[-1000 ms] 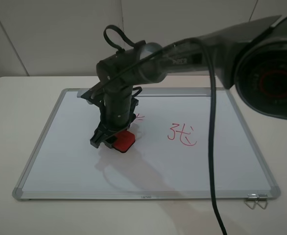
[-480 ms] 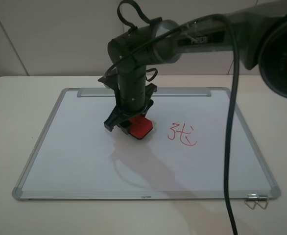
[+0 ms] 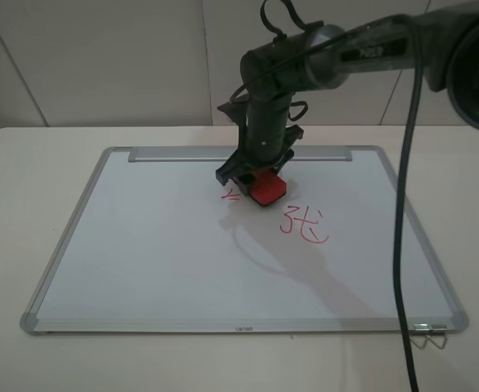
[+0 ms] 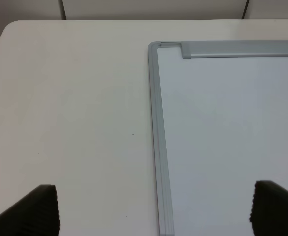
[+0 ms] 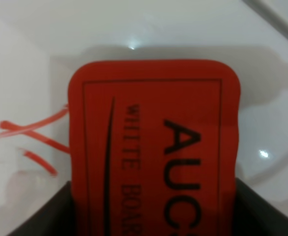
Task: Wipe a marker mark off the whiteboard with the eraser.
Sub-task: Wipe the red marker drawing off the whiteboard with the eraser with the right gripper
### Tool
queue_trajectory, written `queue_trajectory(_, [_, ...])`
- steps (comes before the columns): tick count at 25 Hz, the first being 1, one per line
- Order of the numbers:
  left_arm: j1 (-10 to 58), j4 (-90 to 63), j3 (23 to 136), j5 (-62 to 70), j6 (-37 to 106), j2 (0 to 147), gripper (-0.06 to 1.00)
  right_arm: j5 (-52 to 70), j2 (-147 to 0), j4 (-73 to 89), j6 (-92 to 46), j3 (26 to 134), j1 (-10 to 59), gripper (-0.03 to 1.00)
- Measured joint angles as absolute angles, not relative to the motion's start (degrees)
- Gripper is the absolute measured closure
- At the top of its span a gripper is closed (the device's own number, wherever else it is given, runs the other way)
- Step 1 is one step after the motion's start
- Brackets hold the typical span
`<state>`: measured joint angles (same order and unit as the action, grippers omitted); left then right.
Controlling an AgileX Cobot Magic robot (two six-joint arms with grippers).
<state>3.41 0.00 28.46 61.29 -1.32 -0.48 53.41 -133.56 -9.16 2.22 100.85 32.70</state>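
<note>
My right gripper has the eraser beside a few short red strokes (image 3: 230, 195) outside the eraser's pad, so next I turn back and sweep it across those strokes.
The whiteboard (image 3: 141, 261) lies flat on the table, its silver tray bar (image 3: 174, 154) along the far edge. My right gripper (image 3: 252, 181) reaches down onto the board's far middle, shut on the red eraser (image 3: 268, 189), which rests on the surface. Only a few short red strokes of the marker mark (image 3: 231, 196) show just left of the eraser. The right wrist view fills with the eraser (image 5: 154, 147) and its dark "AUCS" lettering, the strokes (image 5: 33, 135) beside it. My left gripper (image 4: 154, 211) hovers open over the board's (image 4: 232, 123) far left frame, holding nothing.
The larger red "3t"-like scribble (image 3: 303, 224) sits right of and nearer than the eraser. A black cable (image 3: 403, 245) hangs from the right arm across the board's right side. A metal clip (image 3: 429, 335) lies at the front right corner. The table (image 3: 27, 204) surrounds the board.
My right gripper has slid the eraser from the board's left middle toward the far right. Short red strokes now show left of the eraser.
</note>
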Motion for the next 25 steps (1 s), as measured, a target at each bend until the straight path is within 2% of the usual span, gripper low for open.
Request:
queue_trajectory(12, [3.4,0.0,28.5,61.3,-1.3,-0.5,0.17,52.1,-136.4,-3.3,-0.8,101.7,32.5,0.47])
queue_trajectory(25, [3.4,0.0,28.5,61.3,-1.3,-0.5,0.17,52.5,-136.6,-3.3,-0.7,101.7,40.4,0.47])
